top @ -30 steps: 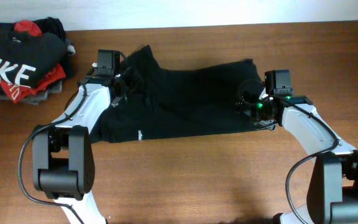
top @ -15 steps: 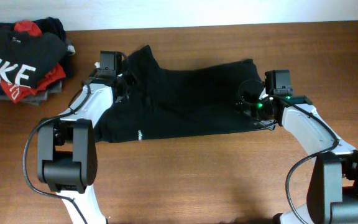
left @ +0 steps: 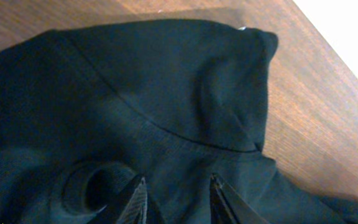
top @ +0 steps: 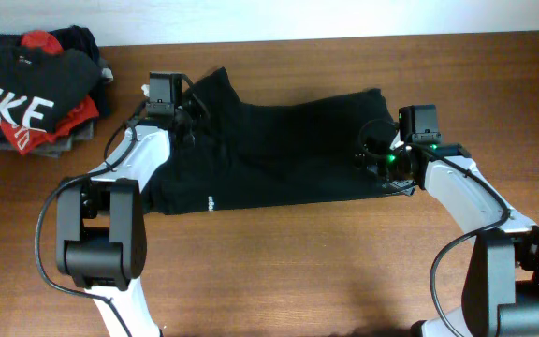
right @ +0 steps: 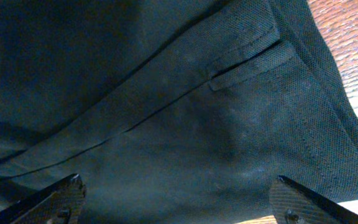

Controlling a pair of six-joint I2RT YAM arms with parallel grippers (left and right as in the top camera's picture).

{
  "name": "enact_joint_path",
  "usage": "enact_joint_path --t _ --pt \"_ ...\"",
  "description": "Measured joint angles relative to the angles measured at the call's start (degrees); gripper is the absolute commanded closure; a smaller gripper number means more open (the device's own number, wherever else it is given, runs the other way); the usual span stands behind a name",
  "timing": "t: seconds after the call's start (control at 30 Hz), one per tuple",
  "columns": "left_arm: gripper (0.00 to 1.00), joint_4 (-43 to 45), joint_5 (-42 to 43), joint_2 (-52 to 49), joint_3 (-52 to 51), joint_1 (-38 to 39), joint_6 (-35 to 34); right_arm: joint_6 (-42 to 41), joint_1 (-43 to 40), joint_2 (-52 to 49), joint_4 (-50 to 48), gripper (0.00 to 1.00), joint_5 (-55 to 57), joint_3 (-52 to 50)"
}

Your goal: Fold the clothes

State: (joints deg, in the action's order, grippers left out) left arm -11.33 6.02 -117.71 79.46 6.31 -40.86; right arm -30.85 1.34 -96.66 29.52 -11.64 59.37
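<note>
My right gripper is wide open over the shirt's near hem [top: 391, 191], and the shirt's far hem corner [top: 374, 95] lies spread out. Next, my right gripper moves up and grabs that far hem corner.
The clothes [top: 279, 150], a plain black T-shirt with tiny white lettering [top: 210, 201] near its front edge, lie spread sideways across the middle of the table. My left gripper [top: 187, 120] is at the shirt's far left part, by the sleeve [left: 229, 81]. Its fingers [left: 137, 202] stand narrowly apart and hover just above the cloth, with no fabric [left: 178, 182] bunched between them. My right gripper [top: 374, 159] is low over the shirt's right end. In the right wrist view it [right: 179, 183] gapes wide over the hemmed edge [right: 303, 124], gripping nothing.
A pile of folded garments [top: 31, 94], topped by a black shirt with big white NIKE letters over red and grey ones, sits at the far left corner. Bare wooden table [top: 298, 262] runs in front of the shirt. The table's far edge [top: 344, 37] lies just behind it.
My left gripper's jaws have narrowed from wide open above the fabric by the sleeve, and the arm shifted slightly toward the far edge. The right arm has not moved.
</note>
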Motion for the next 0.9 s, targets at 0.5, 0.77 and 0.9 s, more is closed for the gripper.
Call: enact_joint_path --t 0.5,0.77,0.9 --pt "0.01 -16.5 9.2 5.2 12.0 1.0 20.7 0.0 0.0 0.0 -5.3 0.01 0.0 0.0" --pt "0.01 -19.1 8.5 7.1 17.0 1.3 25.6 0.0 0.0 -0.1 -16.1 0.10 -2.8 2.3" --pt "0.01 -19.8 8.3 7.1 17.0 1.3 26.3 -0.1 0.0 -0.1 -19.5 0.14 -2.5 7.5"
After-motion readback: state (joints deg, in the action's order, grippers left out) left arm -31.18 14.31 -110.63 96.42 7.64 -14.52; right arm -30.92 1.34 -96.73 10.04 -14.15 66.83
